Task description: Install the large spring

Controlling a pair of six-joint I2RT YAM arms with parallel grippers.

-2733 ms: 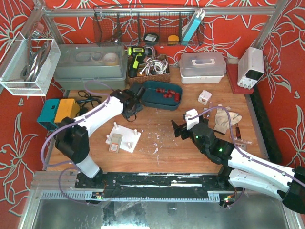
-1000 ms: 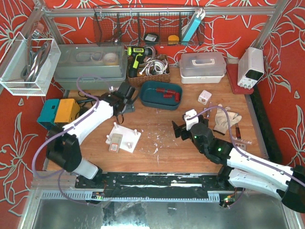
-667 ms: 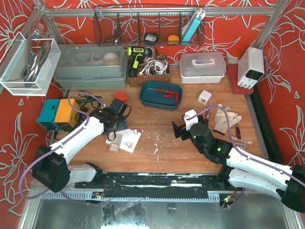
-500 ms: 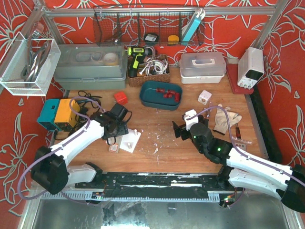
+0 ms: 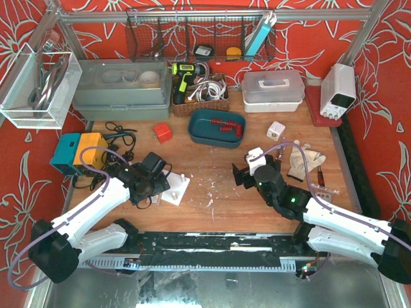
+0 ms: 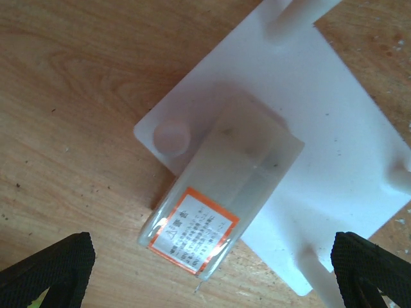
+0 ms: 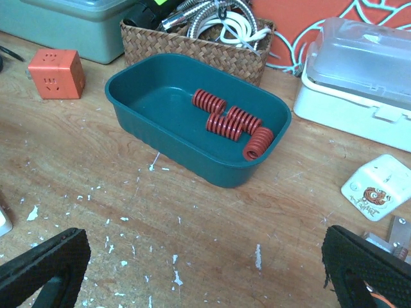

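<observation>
My left gripper has the clear box's labelled end point(image 6: 186, 240) between its open fingers, and that end is free of the pegs. My left gripper keeps going down and closes around the label point(image 6: 194, 230).
Several red springs point(image 7: 226, 125) lie in a teal tray point(image 7: 192, 149) at the back of the table; the thickest point(image 7: 258, 142) rests against the tray's right end. From above, the same springs point(image 5: 225, 126) show in the tray point(image 5: 194, 133). A white peg plate point(image 6: 334, 160) lies front left, with a clear labelled box point(image 6: 218, 199) across its corner. My left gripper point(image 6: 212, 269) hangs open just above that box and plate point(image 5: 180, 187). My right gripper point(image 7: 205, 269) is open and holds nothing, well above bare wood in front of the tray, some way short of it.
An orange-red cube point(image 5: 162, 132) sits left of the tray. Behind stand a wicker basket point(image 7: 192, 40) and a white lidded box point(image 7: 359, 83). A small white cube point(image 5: 275, 131) and a glove point(image 5: 302, 160) lie right. A blue-yellow box point(image 5: 78, 151) with cables is at the left.
My left arm has drawn back from beside the tray toward the near side and now hovers over the white plate. The orange-red cube stays where the gripper was. The right arm has barely moved.
</observation>
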